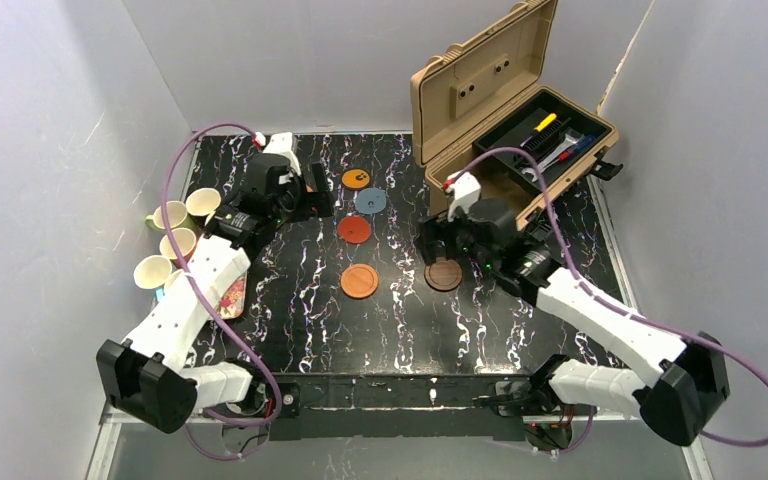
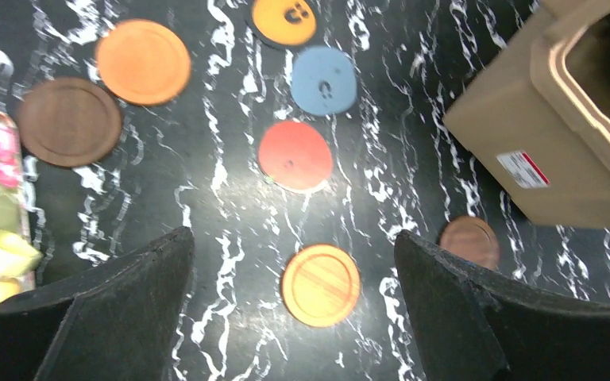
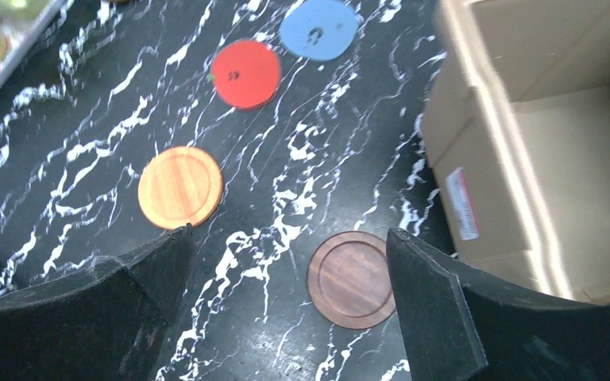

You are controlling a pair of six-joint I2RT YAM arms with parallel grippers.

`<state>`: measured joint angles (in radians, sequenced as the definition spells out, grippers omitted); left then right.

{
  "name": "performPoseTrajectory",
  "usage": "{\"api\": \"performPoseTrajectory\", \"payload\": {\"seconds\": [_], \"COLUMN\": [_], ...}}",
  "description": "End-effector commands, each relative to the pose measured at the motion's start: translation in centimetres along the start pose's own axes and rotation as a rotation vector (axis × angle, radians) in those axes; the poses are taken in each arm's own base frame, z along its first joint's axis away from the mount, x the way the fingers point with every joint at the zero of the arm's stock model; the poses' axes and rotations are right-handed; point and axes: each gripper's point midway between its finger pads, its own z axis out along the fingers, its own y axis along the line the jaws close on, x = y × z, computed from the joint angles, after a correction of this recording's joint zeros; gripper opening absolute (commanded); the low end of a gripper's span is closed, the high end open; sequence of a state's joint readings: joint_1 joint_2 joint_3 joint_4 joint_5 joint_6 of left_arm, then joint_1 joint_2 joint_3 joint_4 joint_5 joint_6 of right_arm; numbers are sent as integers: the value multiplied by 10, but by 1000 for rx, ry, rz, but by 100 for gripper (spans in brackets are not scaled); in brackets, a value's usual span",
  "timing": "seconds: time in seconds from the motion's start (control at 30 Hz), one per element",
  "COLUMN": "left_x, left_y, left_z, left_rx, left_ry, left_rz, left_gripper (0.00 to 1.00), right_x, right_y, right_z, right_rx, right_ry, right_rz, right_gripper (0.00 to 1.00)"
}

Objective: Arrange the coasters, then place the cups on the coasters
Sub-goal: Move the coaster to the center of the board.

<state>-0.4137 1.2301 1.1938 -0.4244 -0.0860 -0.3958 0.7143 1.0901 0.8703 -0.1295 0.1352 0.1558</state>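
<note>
The robot's right gripper should move the orange-brown coaster (image 1: 359,281) closer, because a wide gap (image 1: 401,278) separates it from the dark brown coaster by the toolbox.
Five coasters lie mid-table in the top view: orange with a dark mark (image 1: 356,178), grey-blue (image 1: 370,201), red (image 1: 354,230), orange-brown (image 1: 359,280) and dark brown (image 1: 443,275). The left wrist view adds a plain orange coaster (image 2: 143,61) and a second dark brown one (image 2: 69,121). My left gripper (image 2: 292,236) hangs open and empty above the table, the orange-brown coaster (image 2: 321,285) below it. Over the dark brown coaster (image 3: 351,279), my right gripper (image 3: 290,236) is also open and empty. Several cups (image 1: 170,215) stand at the left edge, partly hidden by my left arm.
A floral tray (image 1: 230,295) lies under my left arm by the cups. An open tan toolbox (image 1: 520,130) with tools stands at the back right, its wall close to my right gripper (image 1: 435,245). White walls enclose the table.
</note>
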Motion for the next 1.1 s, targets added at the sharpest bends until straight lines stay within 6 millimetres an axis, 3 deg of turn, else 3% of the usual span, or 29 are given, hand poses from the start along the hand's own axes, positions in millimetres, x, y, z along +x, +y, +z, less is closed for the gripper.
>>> {"api": "performPoseTrajectory", "payload": {"seconds": [0.0,0.07,0.27,0.5,0.73,1.07], "left_x": [-37,-41,-23,-27,-25,-29], "left_y": [21,29,61,60,65,65], "left_z": [-21,-23,-28,-32,-29,-36], "left_rx": [-86,-96,-203,-201,-238,-240], "left_ry": [-196,-268,-317,-328,-293,-318], "left_rz": [74,87,115,122,118,112], "left_gripper": [96,97,97,98,98,98], "right_x": [-4,2,28,52,104,133], "right_y": [29,45,96,142,158,171], "right_z": [10,18,53,93,119,140], "right_rx": [29,28,-31,-80,-51,-46], "right_ry": [15,30,74,119,266,335], "right_rz": [-91,-106,-91,-78,-183,-272], "right_gripper": [99,99,99,99,94,82]}}
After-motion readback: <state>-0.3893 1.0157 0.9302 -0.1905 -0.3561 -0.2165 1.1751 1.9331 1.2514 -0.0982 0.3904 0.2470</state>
